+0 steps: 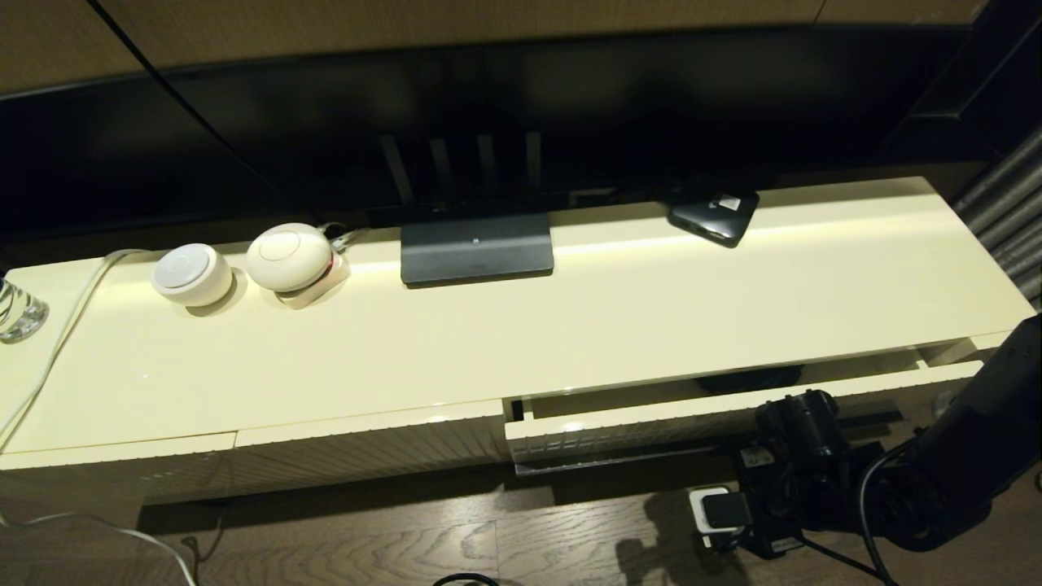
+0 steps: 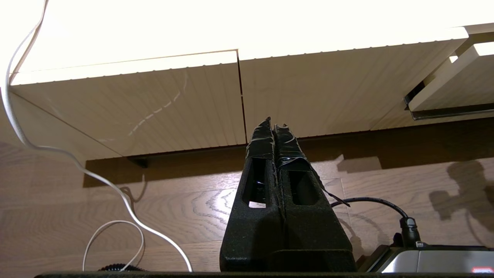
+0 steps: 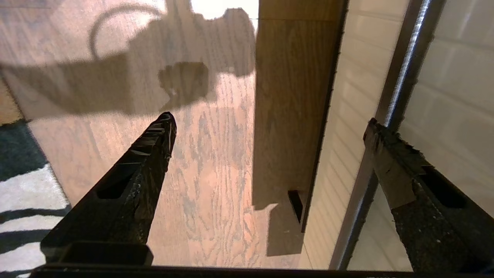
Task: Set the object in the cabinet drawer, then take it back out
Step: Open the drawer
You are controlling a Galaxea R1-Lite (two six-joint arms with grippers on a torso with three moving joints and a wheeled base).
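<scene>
The dark object (image 1: 759,378) is lying in the gap (image 1: 654,391) behind the front, so it will come along out into view as I pull the cabinet drawer.
The cabinet drawer (image 1: 692,419) stands a little open on the cabinet's right side, its ribbed cream front out from the body. In the gap behind the front lies a dark shape, the object (image 1: 749,378), mostly hidden. My right arm (image 1: 802,439) hangs just in front of the drawer. In the right wrist view my right gripper (image 3: 270,127) is open and holds nothing; one fingertip (image 3: 376,133) lies against the drawer's dark bar handle (image 3: 401,77), and the other fingertip (image 3: 162,127) is over the floor. My left gripper (image 2: 274,123) is shut and empty, low, facing the closed ribbed panels.
A small black box with a white label (image 1: 715,213) lies on the cabinet top, with a dark flat router (image 1: 476,248) and two white round devices (image 1: 193,274) to its left. A glass (image 1: 18,309) and a white cable (image 1: 57,342) are at the far left. A power strip (image 1: 716,513) lies on the wooden floor.
</scene>
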